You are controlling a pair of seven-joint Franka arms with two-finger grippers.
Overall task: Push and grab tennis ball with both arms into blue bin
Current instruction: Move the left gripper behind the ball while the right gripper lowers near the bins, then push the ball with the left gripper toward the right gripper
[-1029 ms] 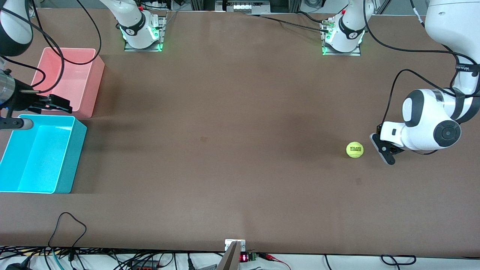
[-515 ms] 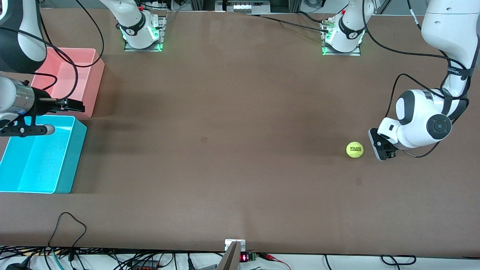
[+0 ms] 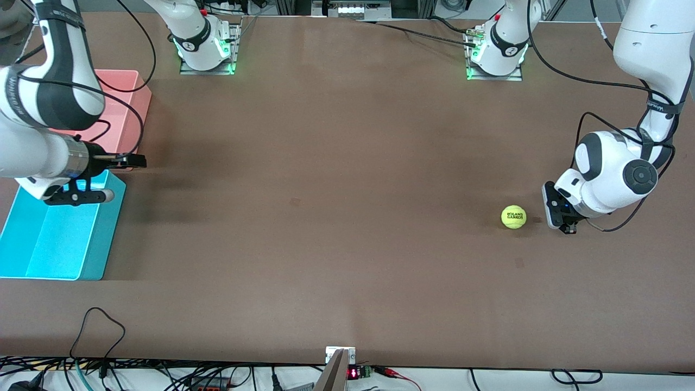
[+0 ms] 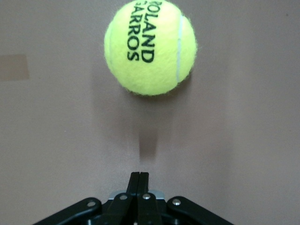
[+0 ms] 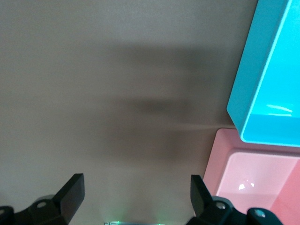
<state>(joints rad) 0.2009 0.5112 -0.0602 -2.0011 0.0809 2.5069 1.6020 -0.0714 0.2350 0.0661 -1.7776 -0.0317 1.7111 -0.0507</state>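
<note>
The blue bin (image 3: 55, 234) is a long way from the tennis ball, so my left gripper needs to push the ball (image 3: 513, 217) across and move back so that my right gripper can grab it.
The tennis ball (image 3: 513, 216), yellow-green with black lettering, lies on the brown table toward the left arm's end. It fills the upper part of the left wrist view (image 4: 150, 47). My left gripper (image 3: 549, 213) is low beside the ball, a small gap away, with its fingers (image 4: 139, 177) shut together and empty. The blue bin (image 3: 103, 233) stands at the right arm's end and shows in the right wrist view (image 5: 253, 84). My right gripper (image 3: 136, 161) is open and empty (image 5: 136, 190), over the table by the bin's corner.
A pink bin (image 3: 138, 108) stands beside the blue bin, farther from the front camera, and shows in the right wrist view (image 5: 220, 159). Bare brown table stretches between the ball and the bins. Cables lie along the table's near edge (image 3: 98, 326).
My right arm has swung its gripper out from over the bins toward the table's middle. My left gripper has turned and shifted slightly beside the ball. The ball has not moved.
</note>
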